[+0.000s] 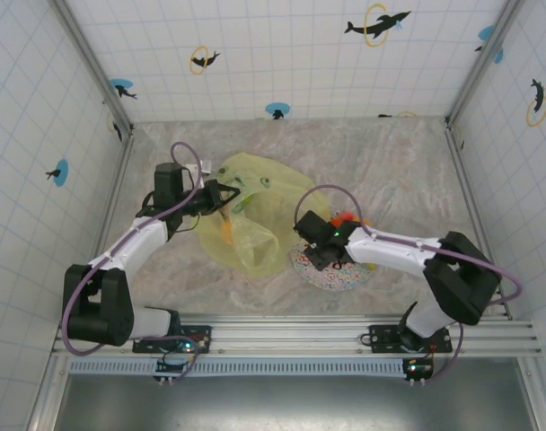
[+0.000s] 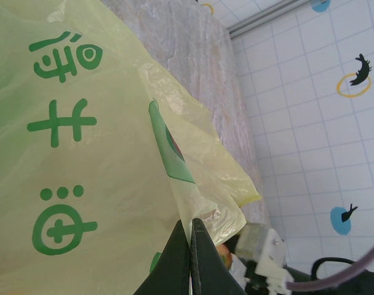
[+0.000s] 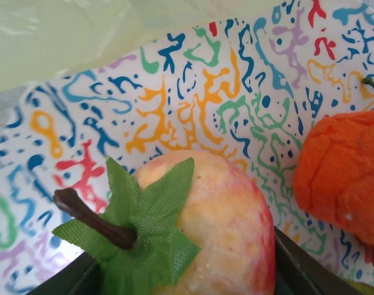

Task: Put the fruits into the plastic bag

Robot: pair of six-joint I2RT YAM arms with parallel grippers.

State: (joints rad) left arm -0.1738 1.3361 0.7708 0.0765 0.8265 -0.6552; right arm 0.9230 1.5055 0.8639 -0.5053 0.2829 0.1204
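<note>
The robot's left gripper is holding the bag's opening (image 1: 285, 208) open toward the plate, so the robot's right gripper should go on carrying the apple in until the apple is deep inside (image 1: 257, 215).
The yellow-green plastic bag (image 1: 255, 215) with green print lies at mid-table. My left gripper (image 1: 221, 199) is shut on its thin edge (image 2: 190, 224), and the film (image 2: 82, 153) hangs right in front of that camera. An orange shape (image 1: 226, 229) shows through the bag. My right gripper (image 1: 320, 247) is down over the speckled plate (image 1: 345, 274). A red-yellow apple (image 3: 224, 227) with a green leaf and brown stem sits between its fingers (image 3: 187, 267), with a dark finger (image 3: 298, 261) against its side. A toy pumpkin (image 3: 341, 178) lies just right of it on the plate (image 3: 175, 92).
Tiled walls with dolphin stickers close in the table on three sides. The bag (image 3: 64, 37) reaches the plate's far-left rim. More orange and red fruit (image 1: 347, 218) shows just beyond my right wrist. A metal rail (image 1: 291, 337) runs along the near edge.
</note>
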